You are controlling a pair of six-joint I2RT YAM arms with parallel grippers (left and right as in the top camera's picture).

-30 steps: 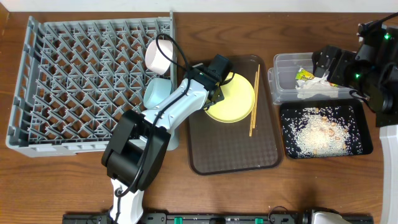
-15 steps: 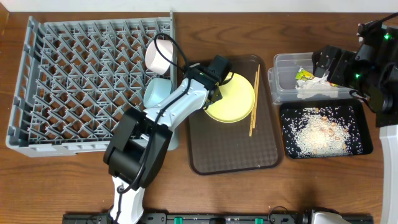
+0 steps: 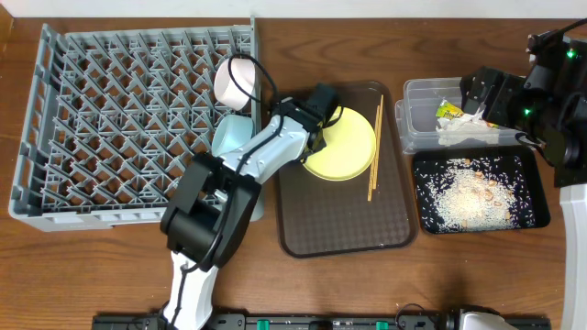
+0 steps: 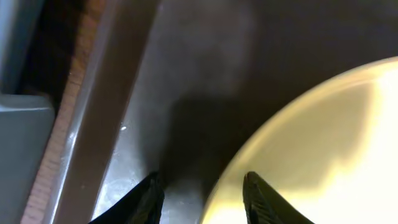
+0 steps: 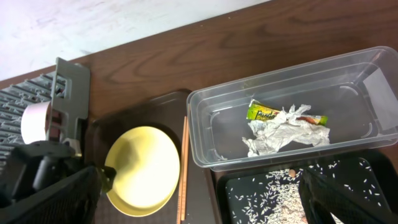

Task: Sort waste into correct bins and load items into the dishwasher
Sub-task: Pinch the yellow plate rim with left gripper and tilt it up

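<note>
My left gripper's inner finger is close to the yellow plate's rim (image 4: 227,177), lying off-centre, so next I centre the open fingers over the plate's rim (image 4: 213,200) before lifting.
The yellow plate (image 3: 347,142) lies on the dark brown serving tray (image 3: 344,225). My left gripper (image 3: 316,112) is open at the plate's left edge, and in the left wrist view its fingers (image 4: 202,198) straddle the plate's rim (image 4: 298,143). Two chopsticks (image 3: 375,151) lie right of the plate. A white cup (image 3: 233,80) and a light blue bowl (image 3: 229,136) sit at the grey dish rack's (image 3: 119,119) right side. The clear tub (image 3: 417,128) holds the wrapper (image 3: 448,112) and crumpled paper (image 3: 466,129). The black tray (image 3: 527,197) holds rice (image 3: 472,191). My right gripper (image 5: 202,183) is open above the bins. No white bowl shows.
The dish rack fills the left of the wooden table. The serving tray stands between the rack and the two bins. My right arm (image 3: 550,82) stands at the far right edge, over the tub's right end.
My left arm's lower links have shifted slightly to the right. The left gripper stays at the plate's left rim. The right arm has not moved.
</note>
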